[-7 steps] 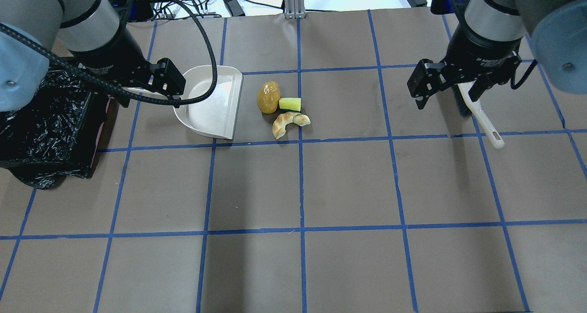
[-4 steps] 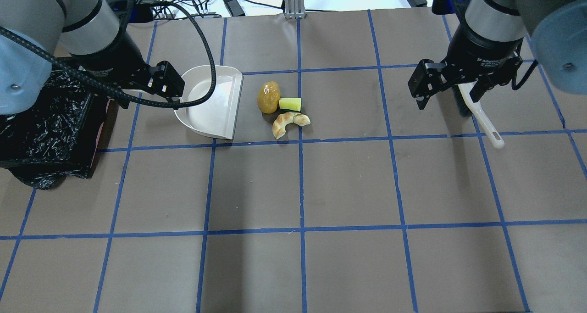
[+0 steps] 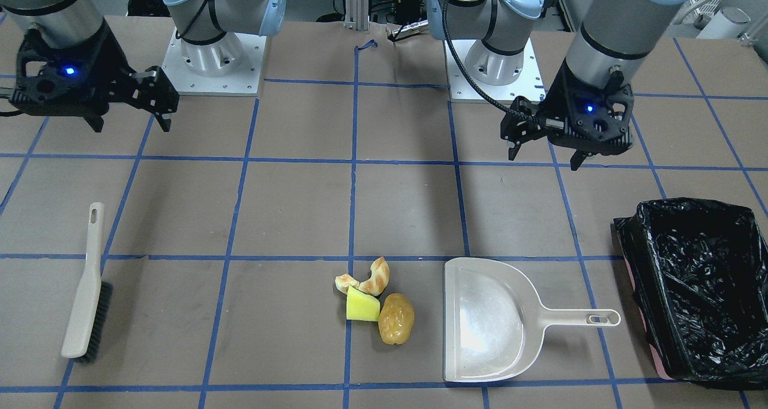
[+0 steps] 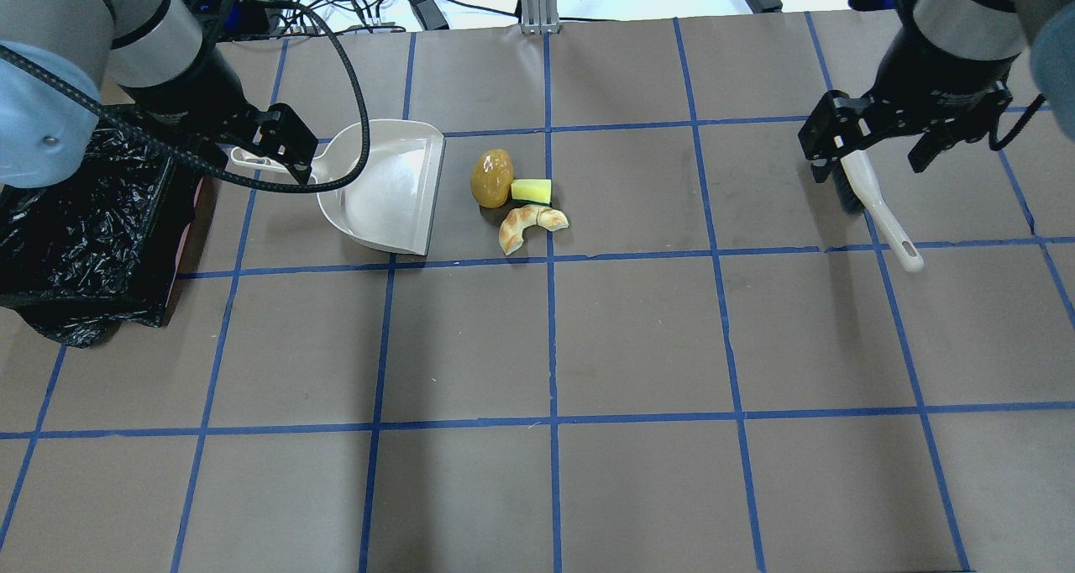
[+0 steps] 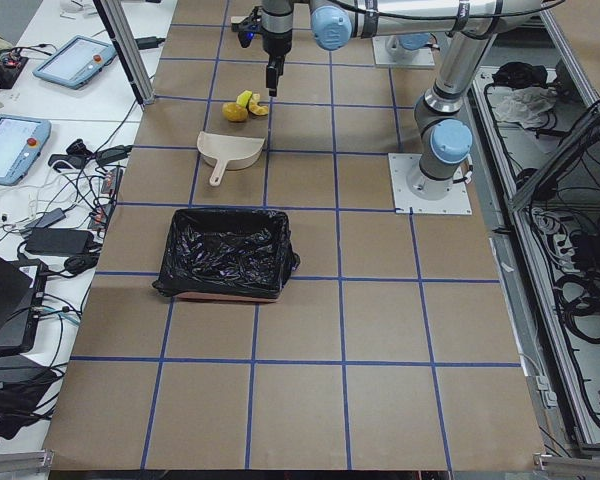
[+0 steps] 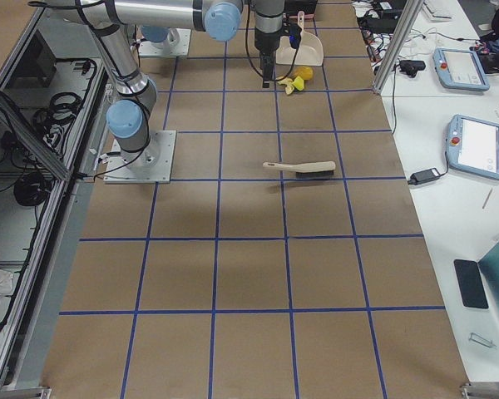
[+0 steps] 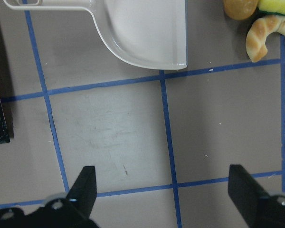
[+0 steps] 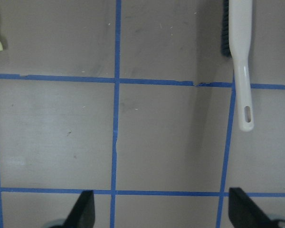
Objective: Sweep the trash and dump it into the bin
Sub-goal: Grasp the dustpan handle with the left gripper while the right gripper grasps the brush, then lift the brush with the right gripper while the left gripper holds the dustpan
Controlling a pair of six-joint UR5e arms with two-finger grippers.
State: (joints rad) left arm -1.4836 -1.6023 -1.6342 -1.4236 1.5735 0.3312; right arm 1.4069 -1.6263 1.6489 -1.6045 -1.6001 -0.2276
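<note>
I expect the crust (image 3: 377,275) to trail in last when I push with the brush, because the lump (image 3: 396,319) lies closer to the dustpan's opening than the crust does.
The trash lies together mid-table: a tan crust (image 4: 531,224), a yellow sponge wedge (image 4: 532,191) and a golden-brown potato-like lump (image 4: 492,178). The beige dustpan (image 4: 390,188) lies just left of them, its mouth facing them. The black-lined bin (image 4: 76,220) stands at the far left. My left gripper (image 4: 256,170) is open and empty above bare table in front of the dustpan; its wrist view shows the dustpan (image 7: 147,33) and crust (image 7: 263,35). My right gripper (image 4: 865,163) is open and empty above bare table beside the handle end of the brush (image 4: 878,207), which also shows in its wrist view (image 8: 241,61).
Brown paper with a blue tape grid covers the table (image 4: 638,329). In the front-facing view the brush (image 3: 87,289) lies at the left, the dustpan (image 3: 489,319) and bin (image 3: 699,283) at the right. Cables and a metal post (image 4: 537,2) sit beyond the far edge.
My right gripper has moved right and back, now over bare table near the end of the brush's handle. My left gripper has shifted left and back, over bare table in front of the dustpan. The trash, dustpan and brush have not moved.
</note>
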